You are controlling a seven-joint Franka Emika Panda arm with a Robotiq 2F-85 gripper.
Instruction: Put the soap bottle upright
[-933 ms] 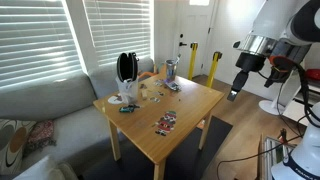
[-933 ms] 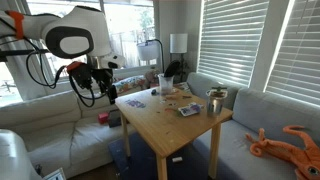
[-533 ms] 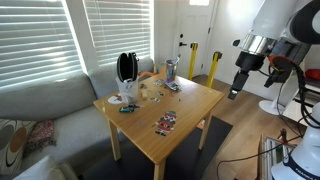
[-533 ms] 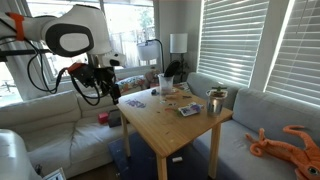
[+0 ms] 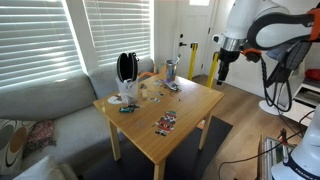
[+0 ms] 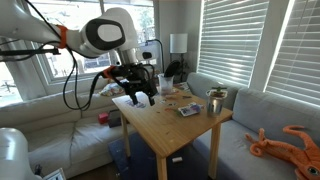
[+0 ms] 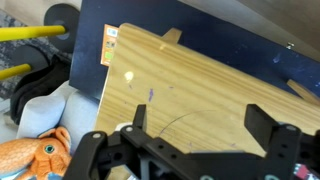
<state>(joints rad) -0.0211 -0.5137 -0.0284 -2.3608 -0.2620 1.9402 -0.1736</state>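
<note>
The robot's gripper has open fingers and clear wood (image 5: 198, 101) on the way to the soap bottle, so it should keep going toward the soap bottle and close around it.
The soap bottle (image 5: 172, 87) seems to be the small greyish-blue item lying on the wooden table (image 5: 190, 110), just in front of the tall grey cylinder (image 5: 172, 69); it is too small to make out well. My gripper (image 5: 221, 70) hangs just over the table's edge, apart from the bottle. In an exterior view the gripper (image 6: 140, 95) is just over the table's near-left edge. In the wrist view the gripper (image 7: 200, 125) is open and empty over bare wood (image 7: 200, 80). The bottle is not in the wrist view.
A colourful packet (image 5: 166, 122) lies near the table's front. A black fan-shaped object (image 5: 125, 68) and a white item (image 5: 121, 98) stand by the sofa (image 5: 45, 110). A metal cup (image 6: 215, 100) is on the table. A dark rug (image 7: 150, 20) and an orange plush toy (image 7: 25, 155) lie below.
The arm has swung in towards the table; the gripper now hangs at the table's edge instead of well out beside it. The jaws stay open. Nothing on the table has moved.
</note>
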